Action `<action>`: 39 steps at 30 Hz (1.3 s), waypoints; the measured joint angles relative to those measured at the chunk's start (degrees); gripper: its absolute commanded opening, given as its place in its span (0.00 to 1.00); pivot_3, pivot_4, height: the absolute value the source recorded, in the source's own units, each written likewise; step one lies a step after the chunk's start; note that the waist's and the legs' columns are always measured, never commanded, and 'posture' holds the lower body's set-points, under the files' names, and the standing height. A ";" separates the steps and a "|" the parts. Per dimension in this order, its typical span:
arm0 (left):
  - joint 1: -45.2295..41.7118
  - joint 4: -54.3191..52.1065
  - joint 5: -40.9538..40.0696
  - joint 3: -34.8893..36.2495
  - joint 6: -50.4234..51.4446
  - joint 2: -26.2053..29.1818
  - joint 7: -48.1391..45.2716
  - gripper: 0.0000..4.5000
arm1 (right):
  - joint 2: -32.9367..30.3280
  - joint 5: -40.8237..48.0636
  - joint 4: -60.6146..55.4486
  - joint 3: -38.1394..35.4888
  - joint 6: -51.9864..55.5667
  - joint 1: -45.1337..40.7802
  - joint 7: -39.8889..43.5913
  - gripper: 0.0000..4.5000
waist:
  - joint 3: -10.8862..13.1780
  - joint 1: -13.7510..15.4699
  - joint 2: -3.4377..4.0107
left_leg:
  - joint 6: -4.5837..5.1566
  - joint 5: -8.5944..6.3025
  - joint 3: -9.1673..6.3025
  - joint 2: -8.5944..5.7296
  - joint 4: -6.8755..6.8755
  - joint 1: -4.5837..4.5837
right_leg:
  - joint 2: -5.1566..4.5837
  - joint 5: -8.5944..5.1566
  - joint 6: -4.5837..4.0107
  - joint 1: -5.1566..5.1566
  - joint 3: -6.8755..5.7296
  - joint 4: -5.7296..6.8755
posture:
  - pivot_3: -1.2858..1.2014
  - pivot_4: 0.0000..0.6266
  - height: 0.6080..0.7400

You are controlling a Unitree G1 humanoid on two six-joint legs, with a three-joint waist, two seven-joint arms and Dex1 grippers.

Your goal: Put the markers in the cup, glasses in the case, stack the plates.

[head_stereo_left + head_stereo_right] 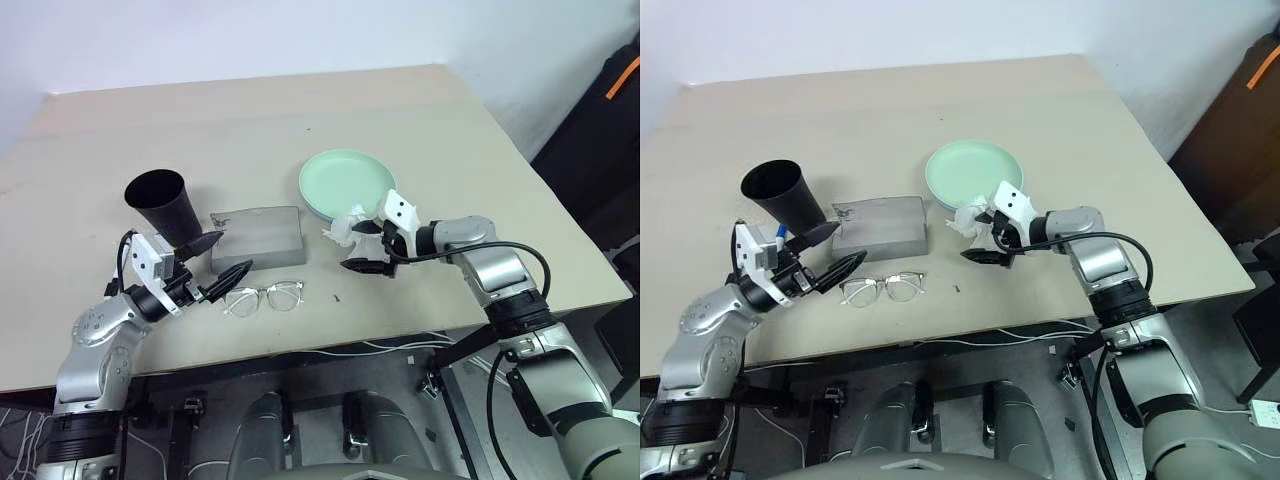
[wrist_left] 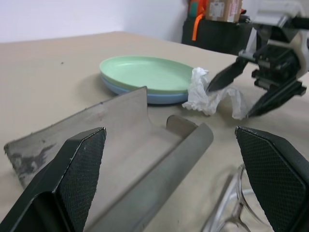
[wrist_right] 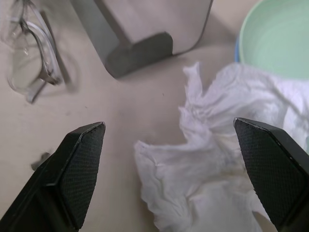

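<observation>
The white tissue [image 1: 343,229] is lying against the plates next to the grey case. Next, my right gripper puts the tissue on the mint green plate [image 1: 346,181] before it takes the glasses.
The mint green plate [image 1: 345,180] lies on the light blue plate [image 2: 161,97] at the table's middle. Just in front of them, my right gripper [image 1: 362,247] is open around a crumpled white tissue [image 3: 212,159]. The black cup [image 1: 160,203] stands at the left. Next to it lies the grey case [image 1: 260,235], open with its flap up. The clear-framed glasses [image 1: 263,298] rest in front of the case. My left gripper [image 1: 228,253] is open and empty at the case's front left corner, just above the glasses' left end. A blue marker peeks out behind my left gripper.
The beige table [image 1: 250,120] runs far back behind the things. Its front edge [image 1: 300,352] lies just past the glasses. Cables [image 1: 390,347] hang below that edge. Dark furniture [image 1: 600,130] stands beyond the table's right side.
</observation>
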 measured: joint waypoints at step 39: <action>2.09 -0.59 0.22 1.46 -1.02 -0.77 1.57 1.00 | 11.35 -2.27 46.55 -10.09 -10.67 -27.87 -21.17 0.38 | -0.01 -0.33 -0.02 | 0.21 0.12 0.44 0.06 -0.07 0.02 | 0.10 0.25 0.09 -0.19 0.42 0.04 | 0.52 0.24 1.00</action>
